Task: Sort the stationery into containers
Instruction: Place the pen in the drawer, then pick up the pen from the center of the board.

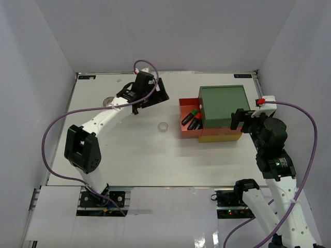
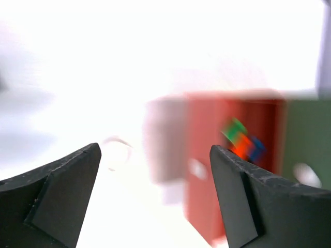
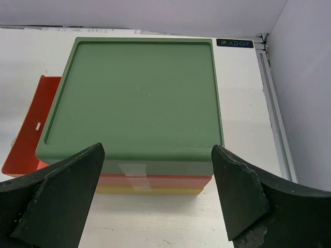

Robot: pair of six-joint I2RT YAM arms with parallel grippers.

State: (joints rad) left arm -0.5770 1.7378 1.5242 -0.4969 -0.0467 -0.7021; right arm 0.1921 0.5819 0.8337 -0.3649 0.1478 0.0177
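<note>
My open left gripper should keep going, as a highlighter's black end [image 1: 135, 110] lies clear of the grey roll. It should move on toward that highlighter [image 1: 135, 108] and close around its body.
The drawer stack stands at the right: dark green top [image 1: 223, 105], orange-red middle drawer [image 1: 185, 122] slid out to the left, yellow bottom [image 1: 220, 138]. Highlighters [image 1: 193, 118] with green and orange caps lie in the open drawer. A white tape roll [image 1: 163, 126] lies on the table. A grey roll [image 1: 108, 102] shows partly beside the left arm. My left gripper [image 1: 155, 97] is open and empty, above the table left of the drawer. Its blurred view [image 2: 155, 196] shows the drawer [image 2: 207, 170] and roll [image 2: 116, 152]. My right gripper [image 1: 239, 119] is open and empty just before the green top [image 3: 137, 95]. A pen shows partly outside the drawer, on the table by my left gripper.
White walls enclose the table [image 1: 129, 155] on three sides. A metal rail [image 3: 274, 119] runs along the table's right edge beside the stack. Purple cables loop off both arms.
</note>
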